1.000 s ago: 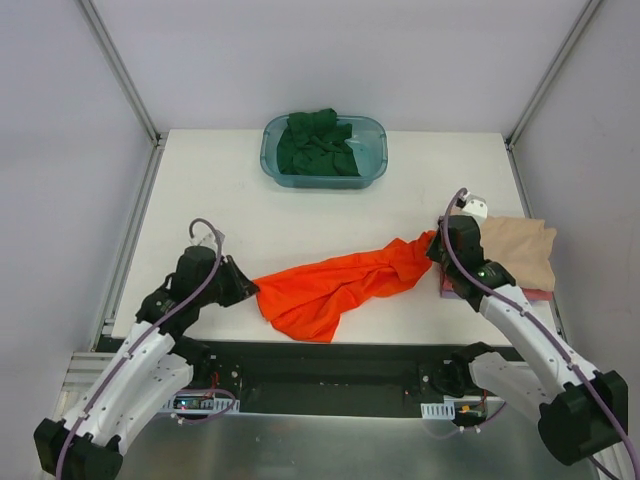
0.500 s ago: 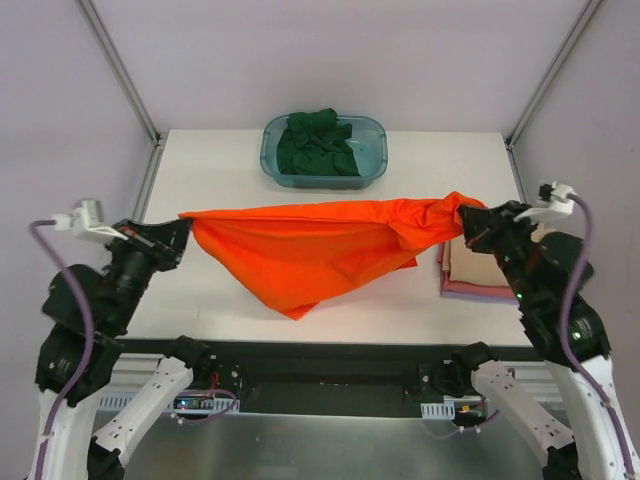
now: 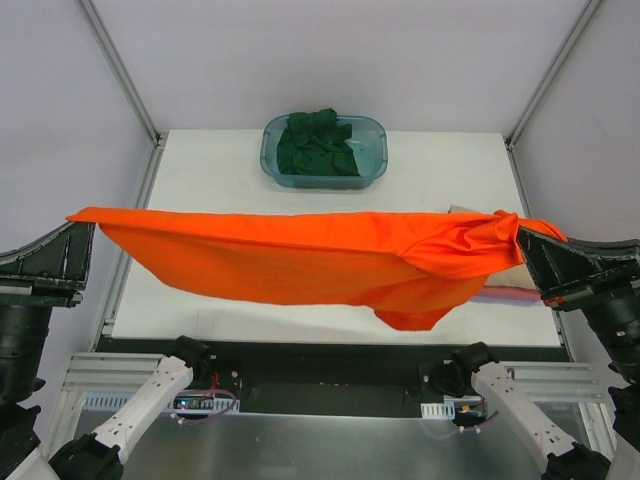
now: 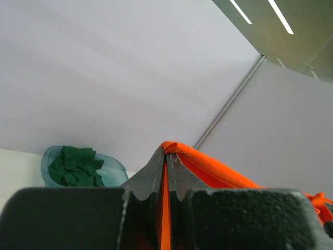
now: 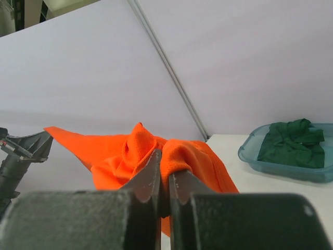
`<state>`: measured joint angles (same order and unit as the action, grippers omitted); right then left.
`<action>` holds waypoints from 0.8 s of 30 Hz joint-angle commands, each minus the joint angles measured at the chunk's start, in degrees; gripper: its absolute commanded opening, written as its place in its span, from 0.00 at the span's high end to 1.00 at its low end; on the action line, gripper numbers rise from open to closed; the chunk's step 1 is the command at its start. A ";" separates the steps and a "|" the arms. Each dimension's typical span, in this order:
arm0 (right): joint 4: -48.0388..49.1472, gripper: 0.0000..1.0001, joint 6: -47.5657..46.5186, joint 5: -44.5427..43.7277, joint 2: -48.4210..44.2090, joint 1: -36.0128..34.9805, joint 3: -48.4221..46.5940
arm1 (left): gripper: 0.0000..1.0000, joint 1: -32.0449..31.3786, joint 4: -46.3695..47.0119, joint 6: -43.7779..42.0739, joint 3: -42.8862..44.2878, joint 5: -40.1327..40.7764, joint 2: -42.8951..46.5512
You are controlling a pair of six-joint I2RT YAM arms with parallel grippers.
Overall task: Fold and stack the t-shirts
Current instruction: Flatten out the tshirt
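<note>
A bunched fold of the orange-red t-shirt (image 3: 480,234) is in my right gripper, so that gripper should put this end of the t-shirt down near the teal tub and take hold of the t-shirt's folded edge.
The bright orange-red t-shirt (image 3: 300,258) hangs stretched wide in the air above the table, sagging lowest toward the right. My left gripper (image 3: 88,226) is shut on its left corner, with cloth pinched between the jaws in the left wrist view (image 4: 167,152). At the right end, my right gripper (image 3: 522,236) is shut on a bunched fold (image 5: 165,157). A dark green t-shirt (image 3: 318,145) lies crumpled in the teal tub (image 3: 268,160). A folded stack (image 3: 505,293) sits at the table's right edge, mostly hidden behind the orange cloth.
The white table (image 3: 220,180) runs from the tub at the back to the near edge. Metal frame posts (image 3: 120,70) stand at the back corners, with pale walls around. The left arm (image 5: 21,151) shows in the right wrist view.
Both grippers have risen and spread far apart, lifting the orange-red t-shirt off the table and stretching it out wide. The folded stack is now mostly covered from above.
</note>
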<state>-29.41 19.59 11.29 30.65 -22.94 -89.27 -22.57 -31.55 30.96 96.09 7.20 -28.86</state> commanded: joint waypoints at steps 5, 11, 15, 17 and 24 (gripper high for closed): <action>-3.01 0.99 1.50 -10.91 6.42 0.35 3.48 | 1.00 -0.28 2.37 -6.43 -3.80 13.51 -11.37; 1.53 0.96 1.41 -28.42 17.49 0.44 18.49 | 1.00 1.46 4.74 -6.97 -16.71 33.57 -28.32; 10.83 0.68 3.18 -31.42 29.34 0.53 27.91 | 0.91 13.92 5.54 -2.58 -22.18 15.70 -44.30; 15.33 0.19 -1.72 -28.71 36.54 0.70 27.85 | 0.34 17.89 4.40 -1.17 -21.83 10.57 -53.18; 8.65 0.04 -10.36 -25.45 48.63 0.61 20.62 | 0.01 18.79 3.07 -0.47 -24.10 8.18 -57.98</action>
<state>-23.46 14.39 -14.61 81.89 -22.52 -64.60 -2.92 -28.10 28.67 72.01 17.63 -93.69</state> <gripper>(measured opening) 0.959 0.989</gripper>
